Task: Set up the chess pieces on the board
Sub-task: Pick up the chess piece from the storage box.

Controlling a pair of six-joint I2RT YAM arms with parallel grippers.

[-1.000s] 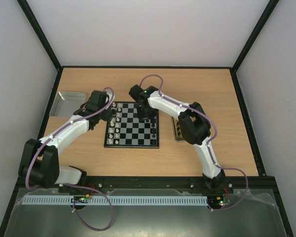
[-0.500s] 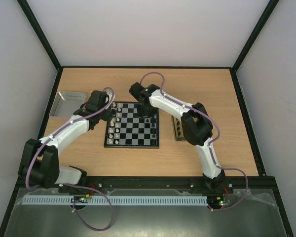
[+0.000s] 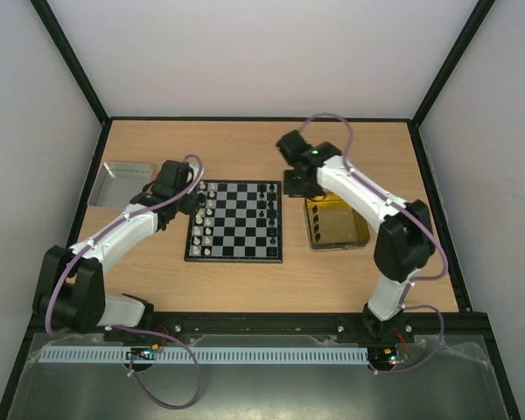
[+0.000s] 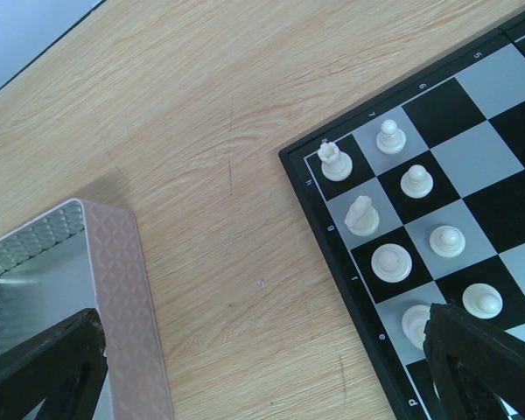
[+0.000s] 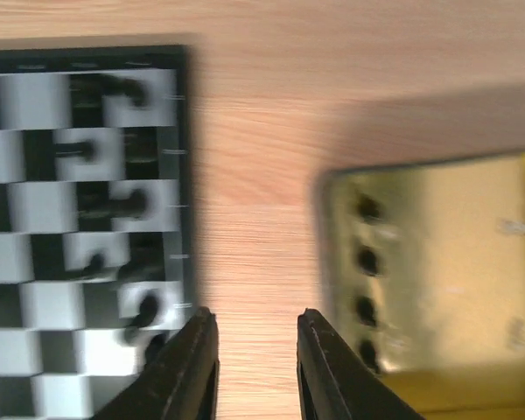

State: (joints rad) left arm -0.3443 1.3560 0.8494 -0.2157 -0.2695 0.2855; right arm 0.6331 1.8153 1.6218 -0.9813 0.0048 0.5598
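The open fingers of the robot's right gripper are still over the bare table beside the row of black pieces (image 3: pixel 316 224), so the gripper should keep going into the yellow tray and close on the farthest piece (image 3: pixel 315 210).
The board (image 3: pixel 234 257) lies mid-table. White chess pieces (image 3: pixel 206 219) fill its left columns and black ones (image 3: pixel 267 210) stand on its right columns. My left gripper (image 3: pixel 195 203) hovers over the board's far-left corner, wide open and empty. In the left wrist view its gripper (image 4: pixel 262 350) spans bare wood beside the board's frame (image 4: pixel 332 254), near a white knight (image 4: pixel 361 214) and a rook (image 4: pixel 335 162). My right gripper (image 3: pixel 296 184) hangs between the board and the yellow tray. Its jaws (image 5: pixel 254 324) are open over wood, holding nothing. That view is blurred; black pieces (image 5: pixel 127 203) show on the board.
A shallow silver tray (image 3: pixel 122 182) sits left of the board, its rim (image 4: pixel 122 289) close to my left finger. The yellow-tinted tray (image 3: pixel 337 223) lies right of the board with several black pieces (image 5: pixel 366 259) along its left wall.
My right gripper has pulled off the board's right side and swung right toward the yellow tray, its jaws opening. The left arm has stayed put.
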